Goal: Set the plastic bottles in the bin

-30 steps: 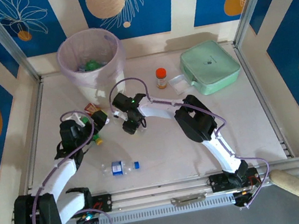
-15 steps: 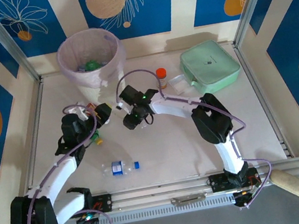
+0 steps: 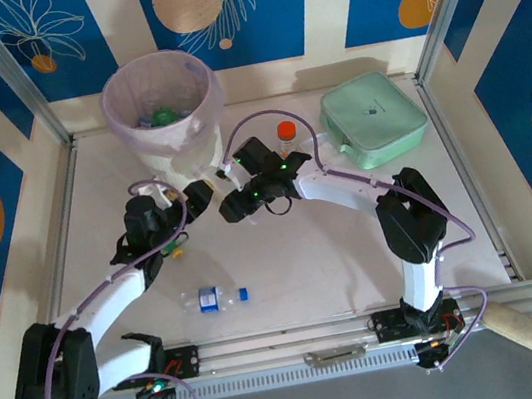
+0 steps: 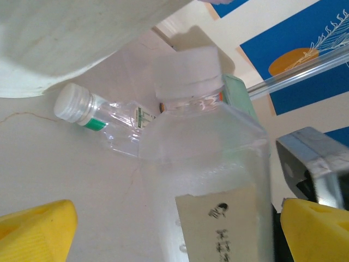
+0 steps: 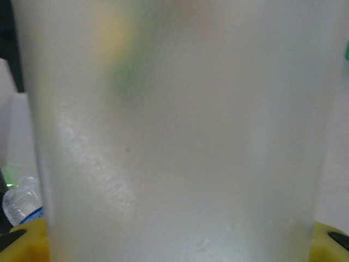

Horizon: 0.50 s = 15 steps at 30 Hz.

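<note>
The bin (image 3: 164, 114) is on my left gripper's side, and my right gripper is holding the frosted bottle. So next my left gripper grabs the bottle (image 4: 204, 144) below its cap.
The bin (image 3: 162, 105), a white bucket with a pale pink liner, stands at the back left with green bottles inside. My left gripper (image 3: 193, 197) is open just in front of it. Its yellow fingers (image 4: 38, 229) straddle a frosted bottle (image 4: 207, 164) with a white cap and a beige label. My right gripper (image 3: 234, 202) is close beside it, shut on a frosted bottle (image 5: 174, 136); I cannot tell if it is the same one. A clear white-capped bottle (image 4: 103, 112) lies by the bin's wall. A blue-capped clear bottle (image 3: 211, 299) lies near the front. A green bottle (image 3: 174, 246) lies under the left arm.
A short orange bottle with a red cap (image 3: 285, 134) stands behind the right arm. A mint-green case (image 3: 373, 120) lies at the back right, with a small clear box (image 3: 319, 148) beside it. Metal rails edge the table on both sides.
Both grippers have moved back toward the bin and closer together. The right arm's elbow has swung to the right as it bent more.
</note>
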### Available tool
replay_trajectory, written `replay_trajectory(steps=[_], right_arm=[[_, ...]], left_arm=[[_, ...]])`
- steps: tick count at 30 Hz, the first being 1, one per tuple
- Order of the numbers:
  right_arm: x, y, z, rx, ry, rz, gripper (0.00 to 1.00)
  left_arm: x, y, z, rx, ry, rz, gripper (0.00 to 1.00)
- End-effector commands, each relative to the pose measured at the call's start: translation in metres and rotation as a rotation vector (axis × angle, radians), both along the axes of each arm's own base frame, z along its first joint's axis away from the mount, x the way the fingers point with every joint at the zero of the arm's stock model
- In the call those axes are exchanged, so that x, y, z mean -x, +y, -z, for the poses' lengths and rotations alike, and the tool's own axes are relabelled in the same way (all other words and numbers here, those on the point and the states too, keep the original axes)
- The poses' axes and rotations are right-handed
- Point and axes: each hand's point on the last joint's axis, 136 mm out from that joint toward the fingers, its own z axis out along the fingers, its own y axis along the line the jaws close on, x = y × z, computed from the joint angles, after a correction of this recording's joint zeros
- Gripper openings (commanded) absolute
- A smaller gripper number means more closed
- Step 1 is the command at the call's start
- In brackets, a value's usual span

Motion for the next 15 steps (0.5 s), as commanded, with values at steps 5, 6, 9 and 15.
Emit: replay_trajectory(steps=[5,6,9,15], right_arm=[[0.021,0.017,-0.023,-0.097,0.017,-0.080,0.50],[0.023,0.018,-0.023,-0.100,0.018,-0.087,0.50],[0.027,0.022,-0.025,-0.107,0.015,-0.106,0.50],[0.028,0.025,-0.027,-0.112,0.016,-0.116,0.50]], left_arm=[[-0.012,-0.011,-0.022,0.046,-0.061,0.000,0.96],[-0.012,-0.011,-0.021,0.046,-0.058,0.000,0.96],[-0.012,-0.012,-0.020,0.042,-0.057,0.003,0.95],[-0.013,-0.016,-0.017,0.049,-0.053,0.017,0.82]])
